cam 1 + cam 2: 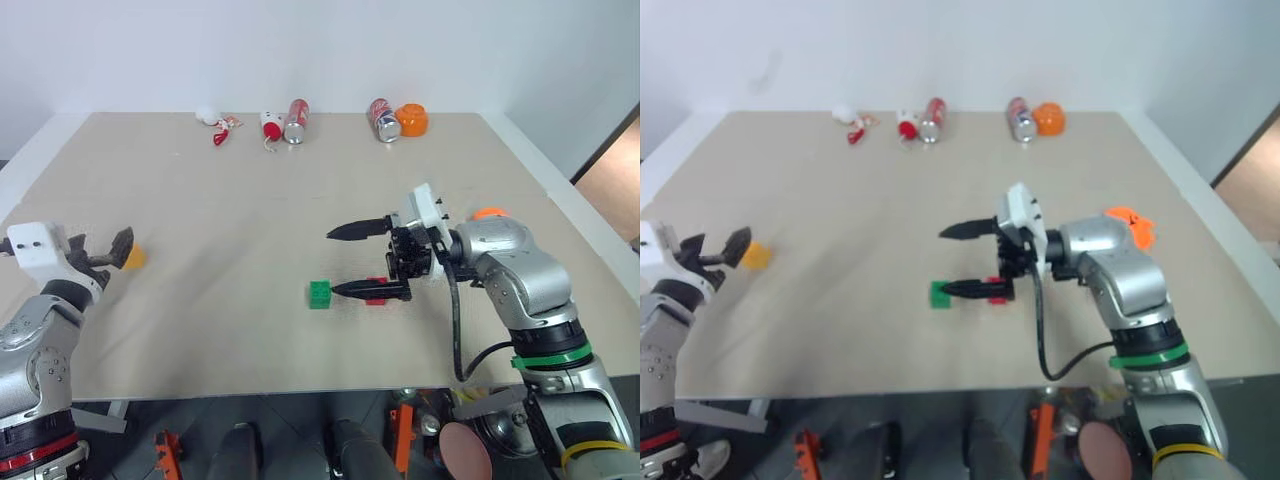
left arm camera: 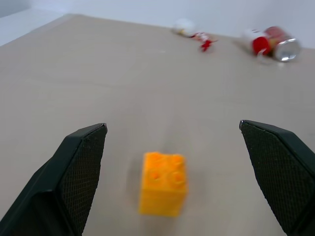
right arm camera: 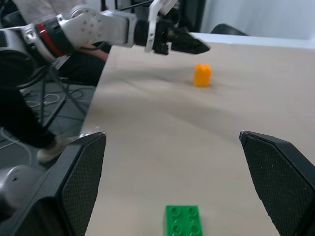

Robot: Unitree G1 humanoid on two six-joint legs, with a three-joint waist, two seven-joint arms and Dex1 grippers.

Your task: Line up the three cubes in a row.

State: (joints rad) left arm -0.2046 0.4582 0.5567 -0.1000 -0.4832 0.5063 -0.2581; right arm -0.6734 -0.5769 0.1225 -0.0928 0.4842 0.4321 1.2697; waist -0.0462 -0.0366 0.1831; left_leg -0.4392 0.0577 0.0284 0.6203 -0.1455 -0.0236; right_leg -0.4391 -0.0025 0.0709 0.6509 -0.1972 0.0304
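Observation:
My left gripper's open fingers are square to the yellow-orange cube [image 1: 757, 256], which stands free, so I should keep moving in until they can close on the cube's sides [image 2: 163, 194].
A yellow-orange cube [image 1: 133, 257] stands near the table's left edge, just beyond my left gripper [image 1: 112, 250]. That gripper is open and level, and in the left wrist view the cube [image 2: 163, 183] sits on the table between the wide-spread fingers [image 2: 78, 172], untouched. The green cube [image 1: 320, 293] lies mid-table. Just to its right is the red cube [image 1: 377, 290], partly hidden behind the lower finger of my right gripper [image 1: 338, 262]. The right gripper is open, points left above the table and holds nothing. Its wrist view looks over the green cube [image 3: 182, 221] toward the yellow-orange cube [image 3: 202, 74].
Along the far edge lie two cans [image 1: 296, 120] [image 1: 383, 119], an orange round cup-like thing [image 1: 412, 120] and small red-and-white toys [image 1: 222, 126]. An orange pumpkin toy [image 1: 489, 213] peeks out behind my right forearm. The table's front edge [image 1: 300, 392] is close below the cubes.

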